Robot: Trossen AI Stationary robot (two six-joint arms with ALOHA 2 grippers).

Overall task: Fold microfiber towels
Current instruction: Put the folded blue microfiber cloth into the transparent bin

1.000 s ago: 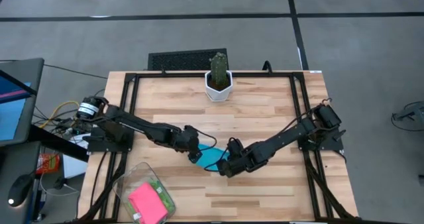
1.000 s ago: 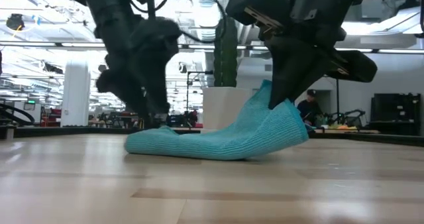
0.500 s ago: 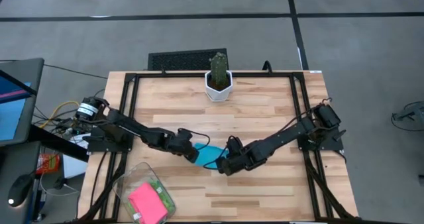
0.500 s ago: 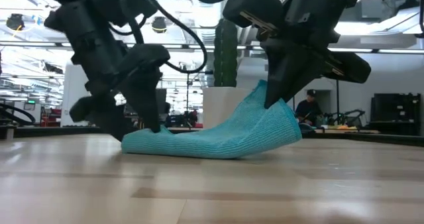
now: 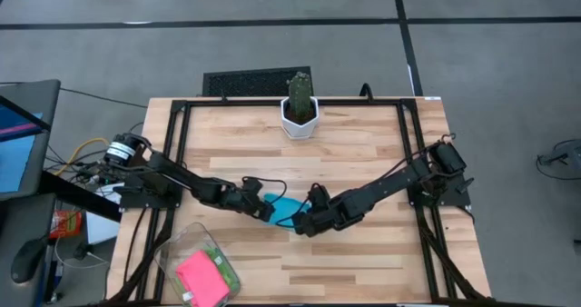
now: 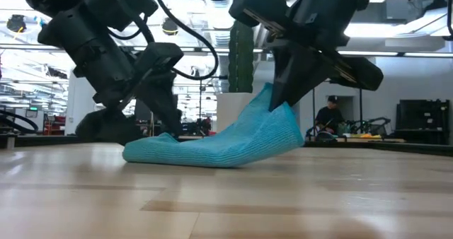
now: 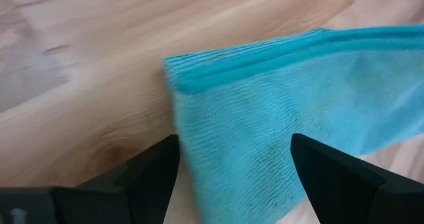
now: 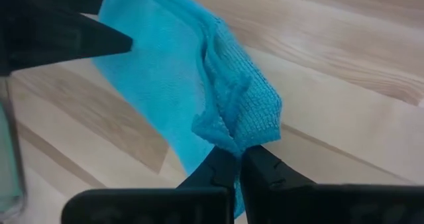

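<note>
My gripper will carry the sky blue towel (image 5: 288,210) to the bin, and the towel will stay folded with its layers moving together, because stacked hems (image 7: 265,60) run along its edge.
A sky blue microfiber towel (image 5: 283,207) lies near the table's middle, with one end flat on the wood (image 6: 152,151) and the other end raised (image 6: 272,122). My right gripper (image 8: 237,159) is shut on the raised end. It also shows in the high view (image 5: 304,223). My left gripper (image 7: 235,177) is open and low over the towel's flat end, one finger on either side of it. It also shows in the high view (image 5: 265,209). Pink and green towels (image 5: 201,275) lie in a clear bin. My right gripper pinches a bunched fold of the towel's end (image 8: 233,136) between its two shut fingers, coming slanting down from the table's right side. That end is lifted off the wood, and the towel slopes down from it, slack, onto the table. I cannot tell whether my left gripper touches the towel.
A white pot with a cactus (image 5: 300,114) stands at the far middle of the table. The clear plastic bin (image 5: 172,252) sits at the near left corner. Black frame rails (image 5: 408,162) run along the table's sides. Bare wood lies near the front edge.
My right gripper has carried the towel's raised end a little toward the table's left, and the whole towel has slid that way. My left gripper has come down and tipped flatter over the towel's flat end.
</note>
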